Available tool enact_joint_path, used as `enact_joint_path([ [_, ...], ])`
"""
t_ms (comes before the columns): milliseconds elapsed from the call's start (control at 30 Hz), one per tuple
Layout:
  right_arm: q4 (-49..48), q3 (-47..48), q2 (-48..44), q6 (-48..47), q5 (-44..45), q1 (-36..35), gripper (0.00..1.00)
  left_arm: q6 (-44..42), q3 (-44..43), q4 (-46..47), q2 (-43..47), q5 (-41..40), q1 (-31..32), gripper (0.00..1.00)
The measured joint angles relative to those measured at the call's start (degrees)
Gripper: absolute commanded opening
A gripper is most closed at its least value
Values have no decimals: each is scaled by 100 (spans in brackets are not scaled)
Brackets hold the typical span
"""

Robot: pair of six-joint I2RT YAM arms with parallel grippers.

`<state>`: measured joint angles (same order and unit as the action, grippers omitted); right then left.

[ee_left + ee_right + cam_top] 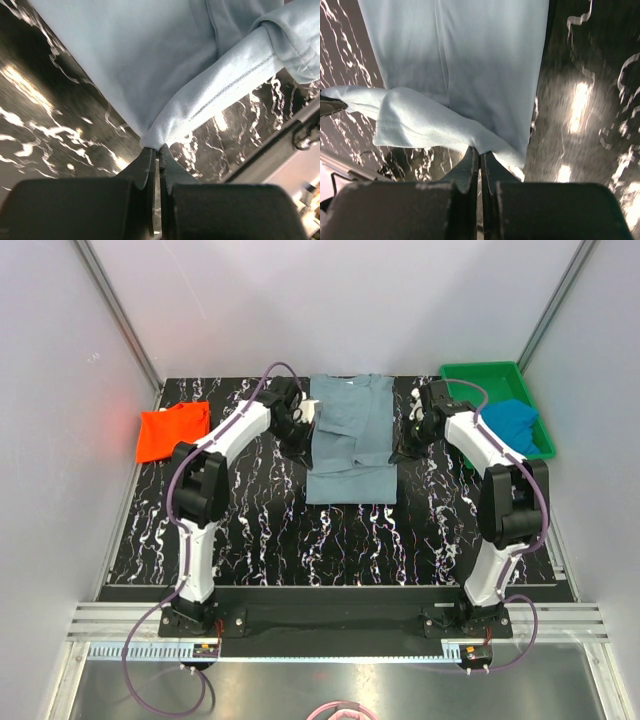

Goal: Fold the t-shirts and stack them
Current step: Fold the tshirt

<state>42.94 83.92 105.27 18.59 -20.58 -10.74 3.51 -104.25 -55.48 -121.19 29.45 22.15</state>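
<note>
My left gripper should go on pulling the hem toward the t-shirt's far end [350, 384] until it lies flat, since the hem corners [313, 470] meet the grey-blue t-shirt's side edges.
The large grey-blue t-shirt [350, 435] lies lengthwise in the middle of the black marbled table, its sides folded inward. My left gripper [305, 430] is at its left edge and my right gripper [401, 445] at its right edge. In the left wrist view the gripper [158, 148] is shut on a pinched fold of the grey-blue t-shirt [150, 60]. In the right wrist view the gripper [480, 151] is likewise shut on a bunched fold of the t-shirt [485, 55]. The orange-red t-shirt [172, 431] lies folded at the far left. The bright blue t-shirt [510, 422] sits in the tray.
A green plastic tray [480, 370] stands at the back right corner beside my right arm. White walls with metal rails close the table on three sides. Bare marbled tabletop [330, 540] stretches between the grey-blue shirt and the arm bases.
</note>
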Motion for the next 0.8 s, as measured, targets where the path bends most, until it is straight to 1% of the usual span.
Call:
enact_joint_path([
  [167,-87,481,422,-101,59,11,0,-109,-603,11,-400,-166,-4,0],
  [333,-173,837,732,-195,157,15,0,-179,-992,31,-667,-330,-28,0],
  [667,-297,1248,1152,-326,256,20,0,-210,-1805,133,-1152,-575,-190,0],
  [800,-334,1318,1296,-367,313,22,0,-264,-1958,201,-1335,-623,-249,0],
])
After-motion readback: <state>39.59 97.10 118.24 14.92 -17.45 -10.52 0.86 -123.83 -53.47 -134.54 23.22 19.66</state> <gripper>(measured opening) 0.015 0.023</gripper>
